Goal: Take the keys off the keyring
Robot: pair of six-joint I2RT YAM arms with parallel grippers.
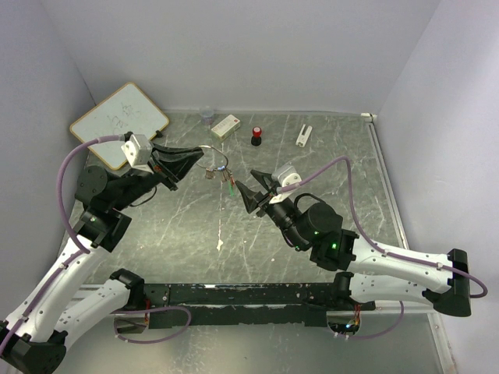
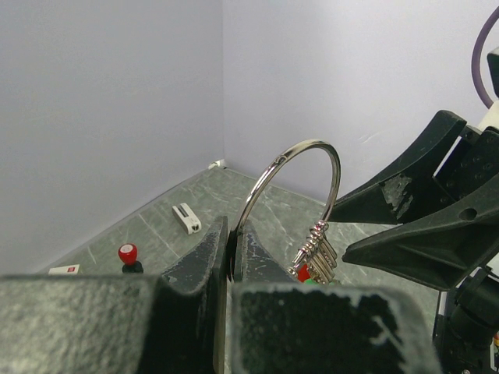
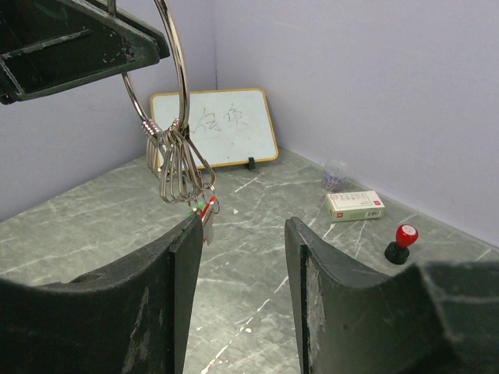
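Observation:
The keys (image 3: 207, 216) are hanging outside the open fingers of my right gripper. Next, I shift my right gripper over until the nearest wire loop (image 3: 210, 185) is between its fingers, and then close it.
My left gripper (image 1: 201, 160) is shut on the keyring (image 1: 214, 158), a thin silver wire loop held up above the table. In the left wrist view the loop (image 2: 300, 148) rises from between the shut fingers (image 2: 204, 261). Several wire loops and the keys (image 2: 313, 263) hang from it. The red and green heads show low in the right wrist view (image 3: 205, 210) and in the top view (image 1: 229, 185). My right gripper (image 1: 248, 187) is open and empty, just right of and below the hanging keys. Its left fingertip (image 3: 191, 234) is close beside them, not touching.
A whiteboard (image 1: 118, 121) leans at the back left. Along the back wall stand a small cup (image 1: 207, 114), a white box (image 1: 225, 125), a black cylinder with a red cap (image 1: 256, 137) and a small white piece (image 1: 303, 134). Grey walls enclose the marbled table (image 1: 327, 164).

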